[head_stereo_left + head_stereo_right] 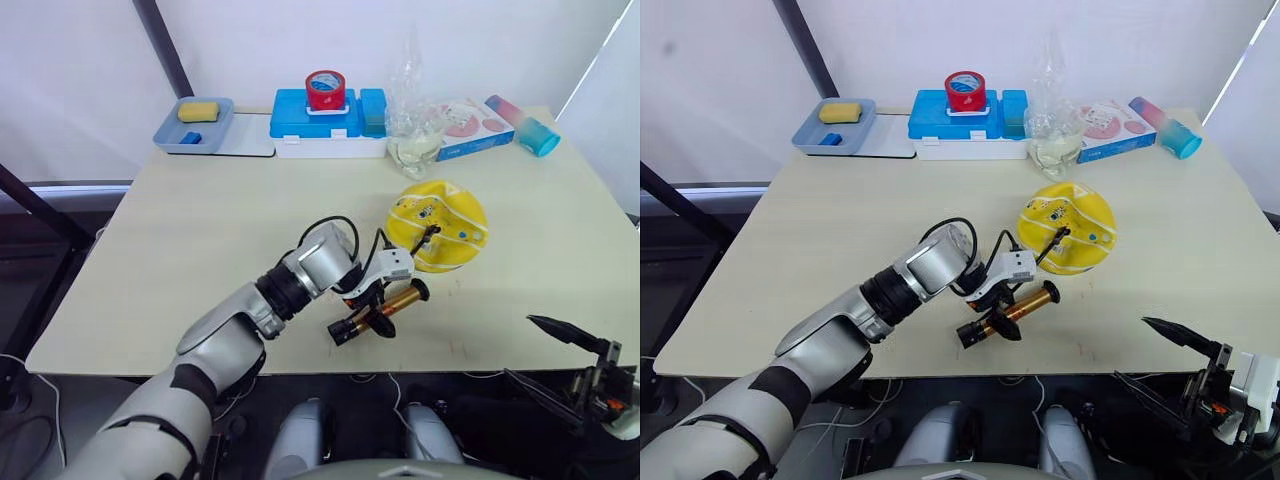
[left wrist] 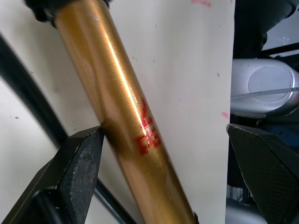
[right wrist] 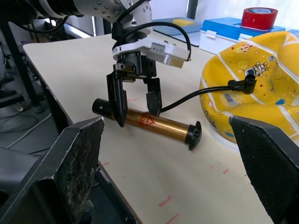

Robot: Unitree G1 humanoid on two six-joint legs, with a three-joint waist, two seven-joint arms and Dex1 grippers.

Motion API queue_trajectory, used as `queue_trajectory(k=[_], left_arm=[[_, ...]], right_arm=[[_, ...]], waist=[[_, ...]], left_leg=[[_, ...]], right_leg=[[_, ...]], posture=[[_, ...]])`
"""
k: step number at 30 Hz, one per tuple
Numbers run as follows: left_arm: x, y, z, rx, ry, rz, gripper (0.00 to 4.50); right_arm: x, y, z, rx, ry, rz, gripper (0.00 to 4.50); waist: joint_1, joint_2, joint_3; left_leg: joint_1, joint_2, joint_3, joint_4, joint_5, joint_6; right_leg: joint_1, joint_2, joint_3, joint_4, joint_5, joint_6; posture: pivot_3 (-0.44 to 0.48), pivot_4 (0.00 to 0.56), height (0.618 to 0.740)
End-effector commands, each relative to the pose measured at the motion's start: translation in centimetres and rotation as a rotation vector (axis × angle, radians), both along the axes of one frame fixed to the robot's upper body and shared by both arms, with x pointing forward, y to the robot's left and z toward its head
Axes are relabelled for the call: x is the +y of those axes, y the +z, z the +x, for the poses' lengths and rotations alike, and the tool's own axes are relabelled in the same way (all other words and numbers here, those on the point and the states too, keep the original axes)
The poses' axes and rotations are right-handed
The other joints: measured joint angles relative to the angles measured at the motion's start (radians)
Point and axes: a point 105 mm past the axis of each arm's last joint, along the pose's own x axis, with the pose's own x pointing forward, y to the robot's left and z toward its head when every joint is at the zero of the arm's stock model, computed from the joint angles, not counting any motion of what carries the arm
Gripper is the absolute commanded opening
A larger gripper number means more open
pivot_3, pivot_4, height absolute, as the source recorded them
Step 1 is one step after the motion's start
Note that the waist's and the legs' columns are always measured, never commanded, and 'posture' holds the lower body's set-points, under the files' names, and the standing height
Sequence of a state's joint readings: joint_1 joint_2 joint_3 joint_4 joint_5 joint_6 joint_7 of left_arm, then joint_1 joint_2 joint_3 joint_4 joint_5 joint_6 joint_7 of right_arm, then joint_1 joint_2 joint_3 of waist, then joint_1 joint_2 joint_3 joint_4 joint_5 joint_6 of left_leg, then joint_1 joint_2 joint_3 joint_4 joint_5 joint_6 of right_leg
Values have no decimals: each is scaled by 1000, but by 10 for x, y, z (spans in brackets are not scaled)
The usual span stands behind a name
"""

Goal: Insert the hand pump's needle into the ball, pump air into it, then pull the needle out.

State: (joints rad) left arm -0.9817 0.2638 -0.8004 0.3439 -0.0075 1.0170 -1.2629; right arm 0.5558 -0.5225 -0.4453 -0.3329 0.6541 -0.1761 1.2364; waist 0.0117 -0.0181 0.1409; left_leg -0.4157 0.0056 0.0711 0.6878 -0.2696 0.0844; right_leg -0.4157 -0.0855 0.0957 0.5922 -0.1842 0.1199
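Observation:
The pump ends in separate black end caps, so I expect the pump's bronze body to slide straight along a hidden black rod when I pull the ends of the pump apart.
The hand pump, a bronze barrel with black end caps, lies near the table's front edge. Its thin black hose curves up to the ball, which is yellow, dented and printed with small dots. The hose's black end fitting rests against the ball's top, and the needle itself is hidden. My left gripper points down over the barrel and is open, one finger on each side, one pad touching the barrel. My right gripper hangs open just off the table's front right edge, holding nothing.
Along the back edge stand a blue tray with a yellow sponge, a blue box carrying a red tape roll, a clear plastic bag, a pink-and-white carton and a teal cup.

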Motion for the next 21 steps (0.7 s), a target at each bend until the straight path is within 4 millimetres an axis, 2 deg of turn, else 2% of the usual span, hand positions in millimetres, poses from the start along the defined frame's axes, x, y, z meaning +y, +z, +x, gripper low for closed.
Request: queue_trajectory(k=[1,10,14,15,17,19,21], left_arm=[[-1,-1,3,-35,-26,42,4427],[-8,-5,7,-49,-32,64,4427],[-8,-7,8,-56,-35,69,3461],[-8,-7,8,-59,-37,70,2863],[-7,-8,7,-58,-39,71,2298],[-6,-9,6,-52,-44,71,1489],[-6,-8,4,-43,-48,63,1171]], right_arm=[[1,5,-1,-32,-7,9,4500],[2,5,0,-35,-8,9,4500],[1,5,0,-34,-9,7,4500],[1,5,0,-34,-9,7,4500],[1,5,0,-34,-9,7,4500],[1,5,0,-34,-8,7,4500],[1,4,0,-34,-7,7,4500]], waist=[[0,0,0],[1,0,0],[0,0,0],[0,0,0],[0,0,0],[2,0,0],[2,0,0]], left_leg=[[0,0,0,0,0,0],[0,0,1,0,0,0],[0,0,1,0,0,0],[0,0,1,0,0,0],[0,0,1,0,0,0],[0,0,1,0,0,0],[0,0,1,0,0,0]], right_leg=[[0,0,0,0,0,0],[0,-1,0,0,0,0],[0,-1,0,0,0,0],[0,-1,0,0,0,0],[0,-1,-1,0,0,0],[0,-1,-1,0,0,0],[0,-1,-1,0,0,0]], posture=[[0,150,729],[0,150,729],[0,150,729],[0,150,729],[0,150,729],[0,150,729],[0,150,729]])
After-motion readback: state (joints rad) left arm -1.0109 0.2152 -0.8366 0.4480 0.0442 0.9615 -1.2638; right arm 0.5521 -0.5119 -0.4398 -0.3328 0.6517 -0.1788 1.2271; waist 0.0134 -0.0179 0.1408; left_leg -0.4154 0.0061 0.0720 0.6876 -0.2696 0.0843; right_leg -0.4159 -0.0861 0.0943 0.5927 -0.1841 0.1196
